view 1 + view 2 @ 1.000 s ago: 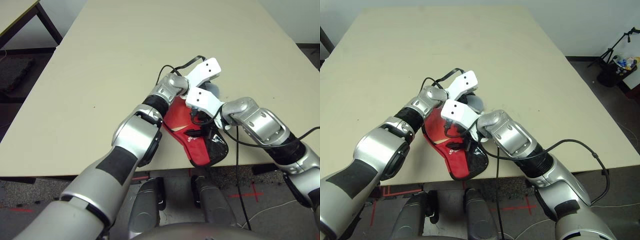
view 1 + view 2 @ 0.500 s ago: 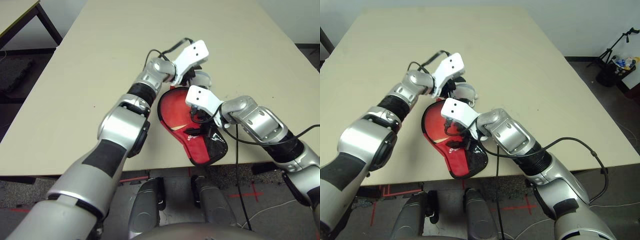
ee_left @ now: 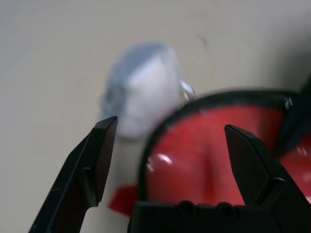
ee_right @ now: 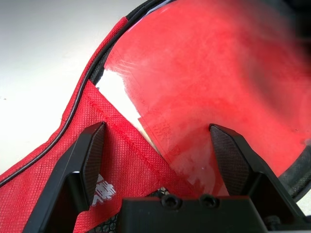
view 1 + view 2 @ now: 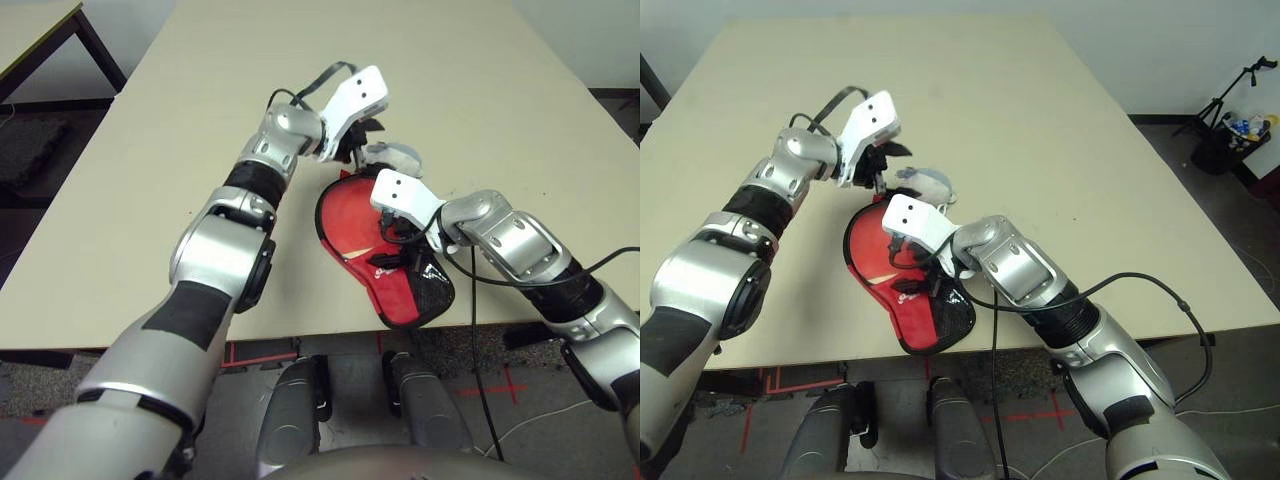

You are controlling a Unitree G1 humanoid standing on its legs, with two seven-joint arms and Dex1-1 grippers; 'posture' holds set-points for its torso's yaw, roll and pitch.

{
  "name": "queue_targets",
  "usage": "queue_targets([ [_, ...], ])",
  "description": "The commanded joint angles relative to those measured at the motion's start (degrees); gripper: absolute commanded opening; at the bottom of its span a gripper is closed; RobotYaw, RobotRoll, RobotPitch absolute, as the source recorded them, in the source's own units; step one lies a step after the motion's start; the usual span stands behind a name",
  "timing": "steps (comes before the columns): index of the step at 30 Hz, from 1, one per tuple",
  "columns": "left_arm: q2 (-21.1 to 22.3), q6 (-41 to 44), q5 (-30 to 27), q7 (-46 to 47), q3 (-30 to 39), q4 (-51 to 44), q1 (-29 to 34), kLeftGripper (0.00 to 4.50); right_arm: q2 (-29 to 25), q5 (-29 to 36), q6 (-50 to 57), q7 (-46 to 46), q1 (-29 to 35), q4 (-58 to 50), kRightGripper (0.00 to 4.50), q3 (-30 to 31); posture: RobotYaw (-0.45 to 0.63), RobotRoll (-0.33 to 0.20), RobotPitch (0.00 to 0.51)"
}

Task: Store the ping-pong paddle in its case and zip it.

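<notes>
My left gripper should hold the case while my right gripper pulls the zipper's grey-white object [image 5: 929, 184], which is at the case's far rim, toward the case's handle end [image 5: 940, 334].
The red case [image 5: 402, 300] lies near the table's front edge, the paddle showing through its clear window, its black-edged round end pointing away from me. Inside it the ping-pong paddle's red face [image 4: 209, 82] shows, glossy; the handle is hidden under the case's red flap [image 4: 121, 160] with the white logo. My right gripper [image 4: 158, 128] hovers open just over the paddle face and flap, holding nothing. My left gripper [image 5: 358, 138] is open above the table just beyond the case's round end, over a small grey-white object [image 3: 141, 92].
The grey-white rounded object [image 5: 396, 155] rests on the table touching the case's far rim. The beige table [image 5: 200, 100] stretches wide beyond and to the left. The case's handle end lies close to the table's front edge [image 5: 330, 335]. A black cable hangs from my right arm.
My left arm has swung off the case toward the far left, uncovering the round end and the grey-white object. The right gripper has stayed over the case.
</notes>
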Motion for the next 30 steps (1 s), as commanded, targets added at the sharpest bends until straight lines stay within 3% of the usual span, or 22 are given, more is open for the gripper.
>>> queue_targets([
  [1, 0.6, 1.9, 0.1, -1.3, -1.4, -3.0, 3.1, 4.49, -0.2, -1.9, 1.4, -0.3, 1.8, 4.4, 4.5, 2.6, -0.04, 0.0, 0.157],
  [14, -0.3, 6.2, 1.3, 1.5, -3.6, -1.7, 11.3, 4.49, 0.2, -1.5, 1.5, -0.2, -0.6, 6.6, 4.5, 0.0, -0.06, 0.0, 0.147],
  [17, -0.4, 6.8, 1.6, 1.7, -4.0, -1.3, 12.0, 4.49, -0.1, 0.7, 4.6, 0.7, -4.2, 6.9, 4.5, -3.6, -0.06, 0.0, 0.148],
  [22, -0.7, 6.9, 1.6, 2.2, -4.0, -1.0, 11.9, 4.49, -0.1, 0.3, 2.6, -1.8, -16.1, 14.4, 4.5, -11.6, -0.07, 0.0, 0.152],
  [30, -1.7, 7.0, 1.6, 2.5, -3.9, -0.6, 11.6, 4.49, 3.8, -5.0, -7.8, -4.5, -19.2, 26.0, 4.5, -10.5, -0.07, 0.0, 0.154],
])
